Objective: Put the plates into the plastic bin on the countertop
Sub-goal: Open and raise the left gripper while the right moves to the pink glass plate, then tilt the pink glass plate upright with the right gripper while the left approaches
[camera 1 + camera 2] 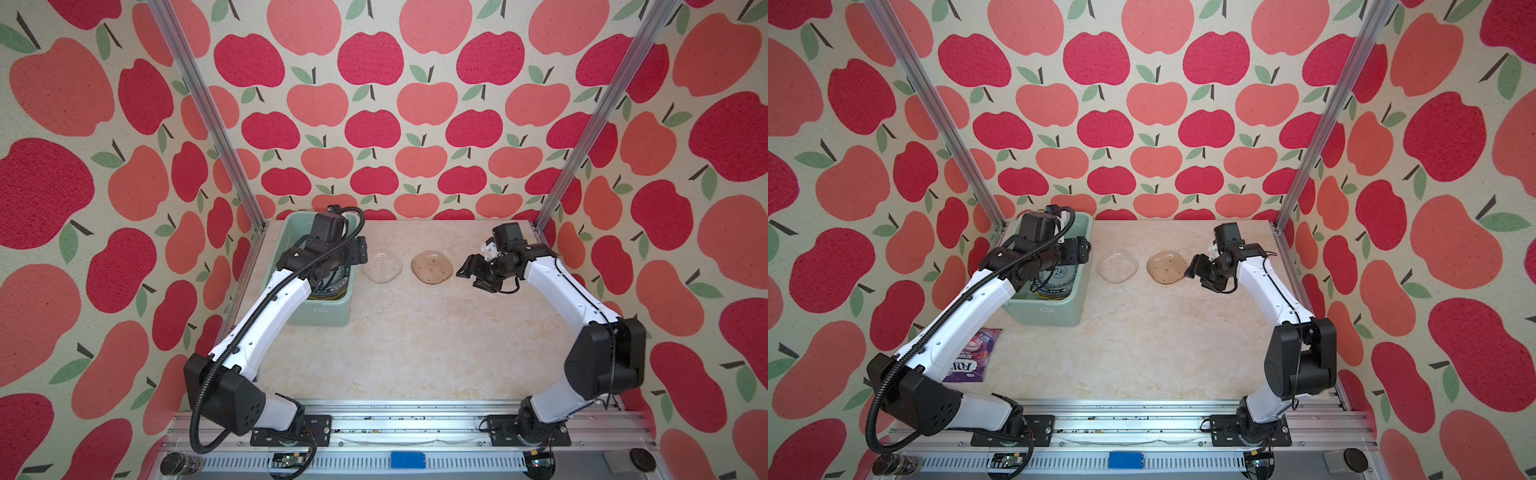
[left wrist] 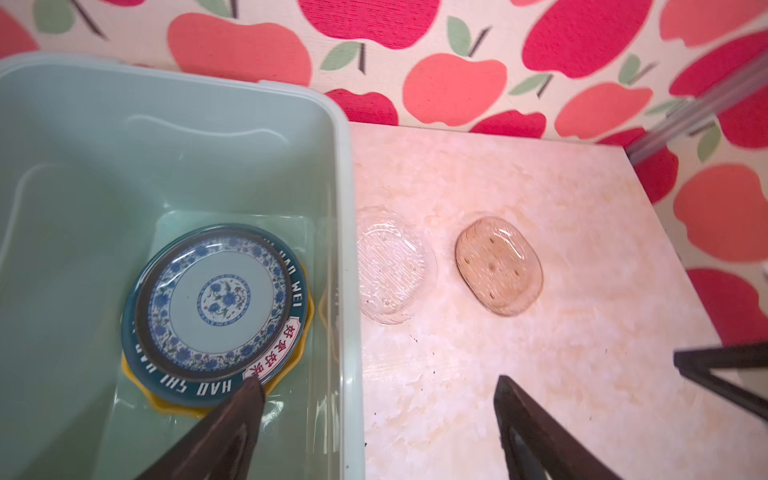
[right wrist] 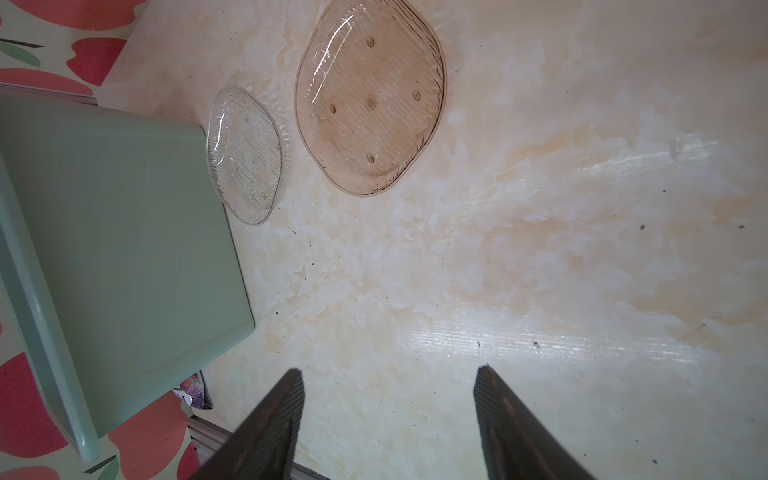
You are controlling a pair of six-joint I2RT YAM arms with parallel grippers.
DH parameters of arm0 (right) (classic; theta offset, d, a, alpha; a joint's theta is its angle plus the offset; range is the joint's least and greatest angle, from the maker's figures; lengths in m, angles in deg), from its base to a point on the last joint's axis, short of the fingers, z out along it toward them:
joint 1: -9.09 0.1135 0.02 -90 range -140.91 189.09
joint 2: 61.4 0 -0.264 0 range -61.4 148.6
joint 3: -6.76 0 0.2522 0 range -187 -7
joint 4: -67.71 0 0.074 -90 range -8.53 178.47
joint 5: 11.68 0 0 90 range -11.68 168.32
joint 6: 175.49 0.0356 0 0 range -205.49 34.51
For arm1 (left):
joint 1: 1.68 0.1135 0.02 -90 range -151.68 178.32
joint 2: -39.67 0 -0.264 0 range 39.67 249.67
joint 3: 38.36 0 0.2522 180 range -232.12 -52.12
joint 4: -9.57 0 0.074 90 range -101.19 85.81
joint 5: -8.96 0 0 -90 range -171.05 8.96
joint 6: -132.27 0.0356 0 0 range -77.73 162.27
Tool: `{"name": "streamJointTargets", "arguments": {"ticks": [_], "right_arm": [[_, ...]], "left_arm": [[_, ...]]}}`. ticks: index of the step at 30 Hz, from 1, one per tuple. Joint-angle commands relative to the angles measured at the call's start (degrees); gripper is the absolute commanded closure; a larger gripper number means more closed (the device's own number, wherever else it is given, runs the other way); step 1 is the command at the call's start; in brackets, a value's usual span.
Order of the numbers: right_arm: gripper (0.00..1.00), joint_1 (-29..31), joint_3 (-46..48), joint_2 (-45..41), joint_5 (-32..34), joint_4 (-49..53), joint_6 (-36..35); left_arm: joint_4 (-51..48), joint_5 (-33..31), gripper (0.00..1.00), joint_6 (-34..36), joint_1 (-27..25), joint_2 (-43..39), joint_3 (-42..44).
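Observation:
The amber plate (image 1: 432, 267) is by my right gripper and the bin is under my left gripper, so next my right gripper grabs the plate's rim (image 1: 450, 270) and passes the plate across.
The pale green plastic bin (image 1: 328, 309) (image 2: 345, 208) stands at the countertop's (image 1: 415, 340) back left. Inside lies a stack of plates: a blue-patterned one (image 2: 224, 297) on top, a dark lettered rim (image 2: 187, 388) under it, and a yellow edge (image 2: 291, 374) at the bottom. A clear glass plate (image 1: 381, 266) (image 3: 245, 153) and an amber glass plate (image 1: 432, 267) (image 3: 370, 99) lie on the counter right of the bin. My left gripper (image 1: 355, 251) (image 2: 378, 382) hangs open and empty over the bin's right wall. My right gripper (image 1: 473, 274) (image 3: 388, 370) is open and empty, just right of the amber plate.
A purple snack bag (image 1: 971, 357) lies at the front left, partly under my left arm. Aluminium posts (image 1: 590, 124) stand at the back corners and apple-patterned walls close three sides. A metal rail (image 1: 395, 415) runs along the front.

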Motion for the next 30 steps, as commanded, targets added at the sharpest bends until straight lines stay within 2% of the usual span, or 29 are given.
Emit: {"name": "streamJointTargets", "arguments": {"ticks": [1,2,6,13,16,19,23,30], "right_arm": [[0.32,0.5,-3.8,4.6,2.8,-1.0,-0.4],[0.33,0.6,-4.6,6.3,3.2,-1.0,-0.7],[0.33,0.3,-7.4,11.4,3.4,-1.8,-1.4],[0.35,-1.2,-11.3,18.7,3.4,-3.3,-1.8],[0.36,-1.6,-12.4,20.9,2.6,-4.3,-2.0],[0.39,-1.6,-13.2,23.2,2.0,-5.1,-2.3],[0.45,-1.5,-14.0,25.8,1.2,-5.8,-2.3],[0.49,-1.2,-14.3,28.8,0.6,-8.1,-1.9]], "left_arm": [[0.4,5.7,0.05,17.3,-3.3,0.7,1.2],[0.2,6.5,0.01,20.0,-4.6,1.3,0.9],[-2.3,8.8,0.01,28.5,-8.6,4.8,-2.1],[-1.5,7.7,0.01,33.9,-10.8,7.3,-3.8],[1.5,6.7,0.01,34.0,-11.2,6.6,-2.0],[6.7,-1.7,0.01,32.7,-12.9,6.5,0.9],[4.2,-1.0,0.01,34.5,-13.5,8.3,0.2],[9.2,0.0,0.01,29.2,-13.4,8.3,2.6]]}}
